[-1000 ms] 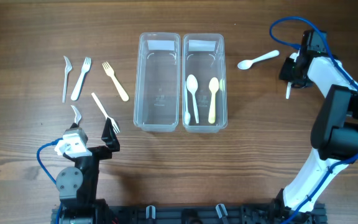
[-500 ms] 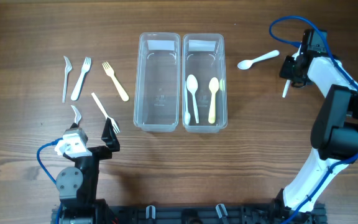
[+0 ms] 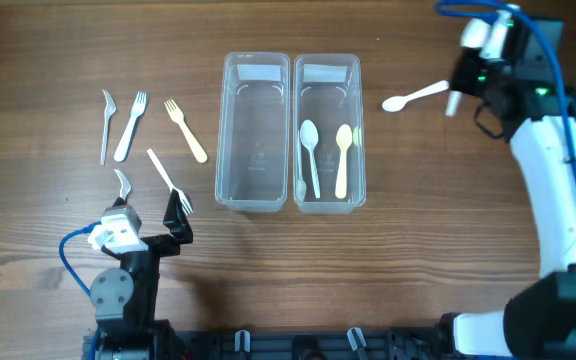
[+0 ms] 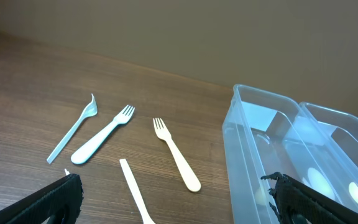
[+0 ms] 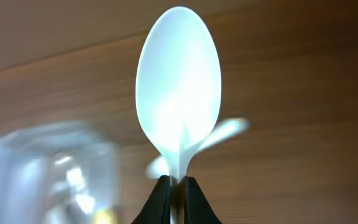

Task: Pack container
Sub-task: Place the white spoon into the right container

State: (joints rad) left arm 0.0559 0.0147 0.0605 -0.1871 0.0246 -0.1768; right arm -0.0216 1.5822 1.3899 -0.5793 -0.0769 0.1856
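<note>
The white spoon (image 5: 178, 81) in my right gripper is like the spoons in the open container (image 3: 328, 150). I go on carrying it until it is over those spoons, then let it go.
Two clear containers stand side by side: the left one (image 3: 255, 135) holds nothing, the right one (image 3: 329, 190) holds a white spoon (image 3: 310, 150) and a cream spoon (image 3: 343, 155). My right gripper (image 3: 460, 88) is shut on a white spoon (image 5: 179, 93), held bowl up above the table to the right of the containers. Another white spoon (image 3: 415, 96) lies on the table just left of it and shows blurred behind the held one (image 5: 229, 132). Several forks lie at the left, among them a cream fork (image 3: 186, 130) and a white fork (image 3: 168, 178). My left gripper (image 3: 150, 222) is open and empty near the front.
In the left wrist view the fingers (image 4: 173, 205) frame the white fork's handle (image 4: 132, 190), with the cream fork (image 4: 176, 155) and the left container (image 4: 260, 155) beyond. The table is brown wood. The right arm's blue cable (image 3: 558, 60) loops at the far right.
My right arm has risen and swung up and slightly left with the white spoon in its jaws. The left arm and the cutlery on the table have not moved.
</note>
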